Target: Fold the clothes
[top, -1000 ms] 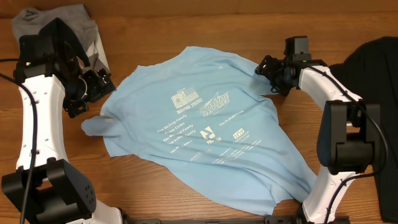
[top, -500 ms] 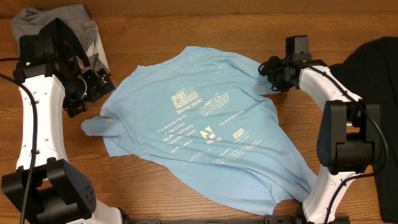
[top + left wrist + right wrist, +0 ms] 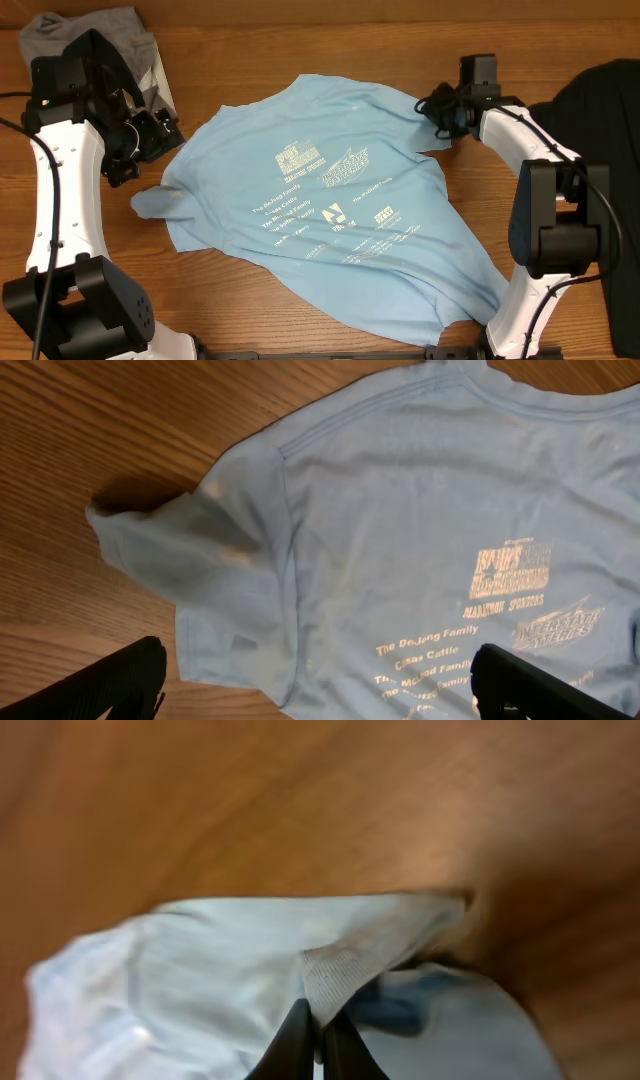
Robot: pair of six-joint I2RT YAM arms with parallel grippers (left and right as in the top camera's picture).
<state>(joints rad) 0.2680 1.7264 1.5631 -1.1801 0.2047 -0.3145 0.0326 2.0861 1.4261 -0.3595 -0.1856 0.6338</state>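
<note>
I need to straighten the sleeve [image 3: 178, 206] beside my left gripper before folding, because it is bunched up and doubled over. My left gripper should go to its cuff [image 3: 139, 204] to do this.
A light blue T-shirt [image 3: 320, 210] with white print lies spread, print up, on the wooden table [image 3: 300, 40]. My left gripper [image 3: 160, 135] hovers open above the shirt's left sleeve [image 3: 200, 560]; in the left wrist view the gripper [image 3: 325, 690] has its two black fingers [image 3: 120, 680] far apart with nothing between them. My right gripper [image 3: 434, 108] is at the shirt's upper right corner. In the right wrist view this gripper [image 3: 320, 1045] is shut on a fold of the blue sleeve's hem [image 3: 350, 970], with the fabric [image 3: 200, 960] bunched to the left.
A grey garment [image 3: 110, 30] lies crumpled at the back left, partly under the left arm. A black garment [image 3: 600, 100] lies at the right edge. Bare wood shows along the back and the front left.
The right gripper has closed on the edge of the shirt's right sleeve and moved slightly toward the back. The left arm and the rest of the shirt have not moved.
</note>
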